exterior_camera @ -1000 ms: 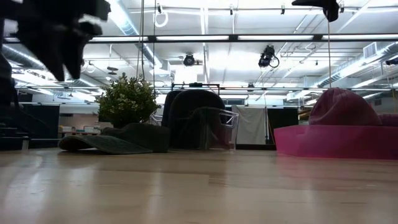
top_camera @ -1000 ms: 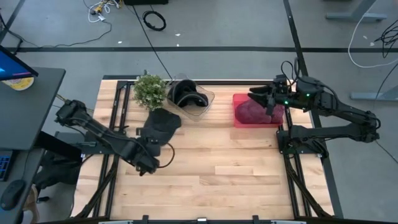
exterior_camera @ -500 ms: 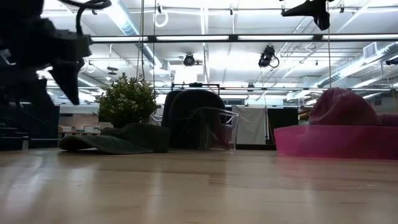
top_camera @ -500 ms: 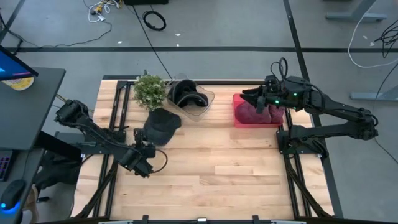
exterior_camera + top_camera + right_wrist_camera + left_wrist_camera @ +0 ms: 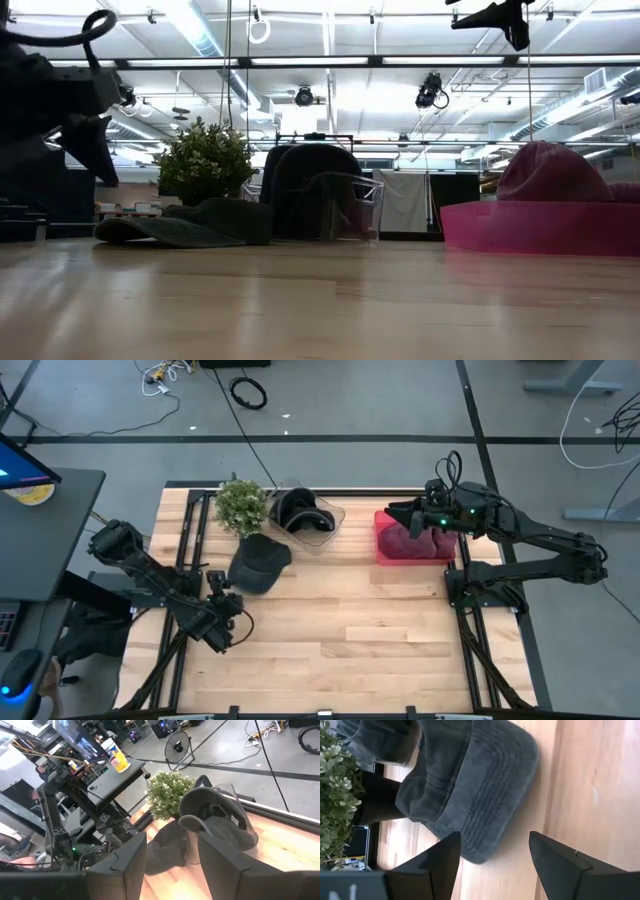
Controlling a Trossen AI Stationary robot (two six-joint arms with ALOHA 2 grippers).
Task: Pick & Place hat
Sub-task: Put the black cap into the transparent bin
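Note:
The dark grey cap's brim [image 5: 492, 810] corner [image 5: 479, 851] faces the left gripper's open fingers, clear of the plant, so the left gripper keeps going toward the cap's brim and closes there.
A dark grey cap [image 5: 258, 563] lies flat on the wooden table, its brim on the surface [image 5: 190, 227], in front of a small plant. My left gripper [image 5: 214, 588] is open and hangs above the table to the near left of the cap, touching nothing. In the left wrist view the cap [image 5: 475, 785] fills the space beyond the open fingers [image 5: 495, 865]. My right gripper [image 5: 402, 516] is open and high above the pink bin [image 5: 384, 550], which holds a maroon hat [image 5: 408, 541]. It shows at the top of the low view [image 5: 500, 14].
A potted plant [image 5: 240, 506] stands at the far edge, beside a clear container [image 5: 312, 520] holding a black hat. The pink bin [image 5: 540, 226] sits at the far right. Bare wood [image 5: 360, 630] spans the near half. A desk with a monitor stands off the table's left side.
My left gripper has drawn back from the cap toward the table's left and near edge, staying open and empty. The cap has stayed flat on the table. My right gripper has shifted a little toward the table's left above the pink bin, then held still.

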